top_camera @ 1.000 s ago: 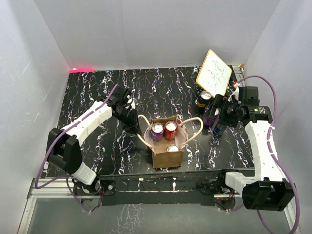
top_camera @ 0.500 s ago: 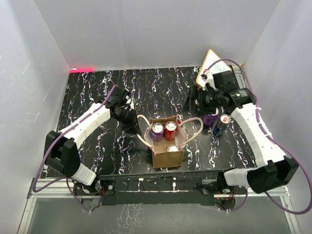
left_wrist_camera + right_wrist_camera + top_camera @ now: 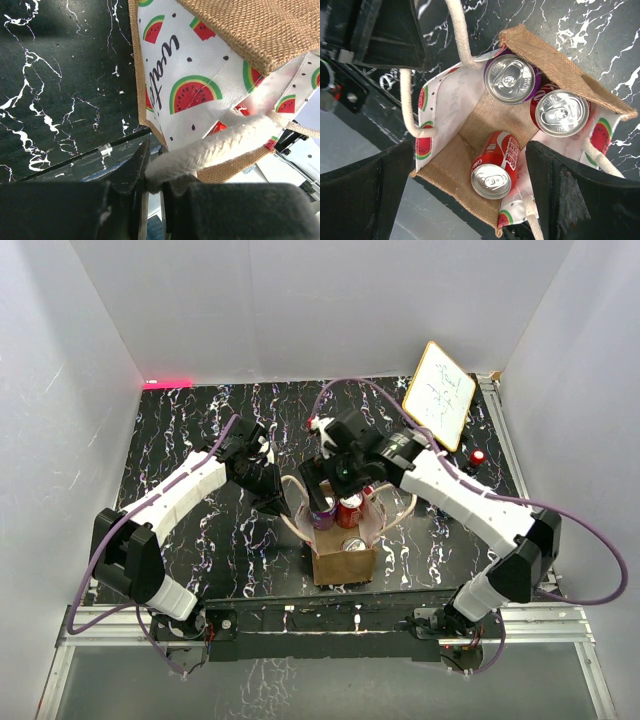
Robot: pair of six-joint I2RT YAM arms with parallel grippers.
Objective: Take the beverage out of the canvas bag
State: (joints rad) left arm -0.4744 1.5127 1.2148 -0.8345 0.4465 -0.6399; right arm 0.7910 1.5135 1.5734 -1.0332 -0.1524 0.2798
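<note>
The canvas bag (image 3: pixel 344 566) should stay upright and open when I take out the purple can, because my left gripper is holding the cream rope handle (image 3: pixel 292 526).
The canvas bag (image 3: pixel 345 558) stands near the table's front edge, with a watermelon-print lining (image 3: pixel 200 75). It holds three cans: a purple one (image 3: pixel 512 77) and a red one (image 3: pixel 560 112) upright, and a red cola can (image 3: pixel 496 167) upright at the bag's front. My left gripper (image 3: pixel 268 485) is shut on the bag's cream rope handle (image 3: pixel 220 142) at the bag's left side; it also shows in the left wrist view (image 3: pixel 152 182). My right gripper (image 3: pixel 336 483) hovers open and empty above the bag's mouth. In the right wrist view (image 3: pixel 470 180) its jaws straddle the bag.
A whiteboard (image 3: pixel 440 393) leans at the back right. A small red-topped object (image 3: pixel 477 456) stands beside the right arm's forearm. White walls enclose the black marbled table (image 3: pixel 200 420). The second handle (image 3: pixel 405 502) loops out to the bag's right.
My right arm has swung left from the cans at the table's right side to above the bag, open. The left gripper has kept its hold on the handle.
</note>
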